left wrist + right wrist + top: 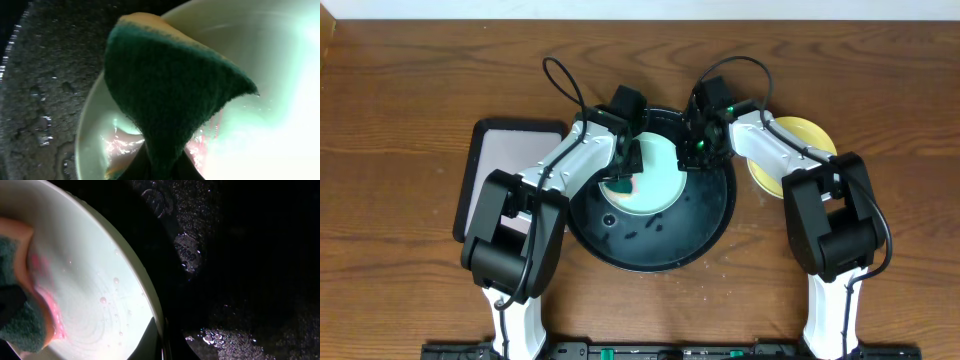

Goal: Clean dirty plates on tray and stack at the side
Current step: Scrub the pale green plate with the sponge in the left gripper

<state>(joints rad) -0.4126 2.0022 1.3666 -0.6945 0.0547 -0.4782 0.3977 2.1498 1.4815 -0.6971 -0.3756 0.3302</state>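
Observation:
Red smears (634, 183) are on the plate next to the sponge. My left gripper should go back and wipe over that smeared part (628, 196) before my right gripper lifts the plate.
A pale mint-blue plate (655, 170) lies on the large round black tray (705, 225). My left gripper (623, 182) is shut on a green and yellow sponge (170, 95) and presses it on the plate's left part (90, 135), where red smears show. My right gripper (696, 155) is shut on the plate's right rim (150, 305), one finger inside and one outside. The sponge shows at the left of the right wrist view (17, 305). A pale yellow plate (790, 135) lies on the table right of the tray, partly under the right arm. A second mint-blue plate is not in view.
A rectangular black-rimmed tray with a pale pink inside (505, 160) lies left of the round tray, partly under the left arm. The black tray is wet with droplets and dark specks (645, 228). Brown wooden table all around.

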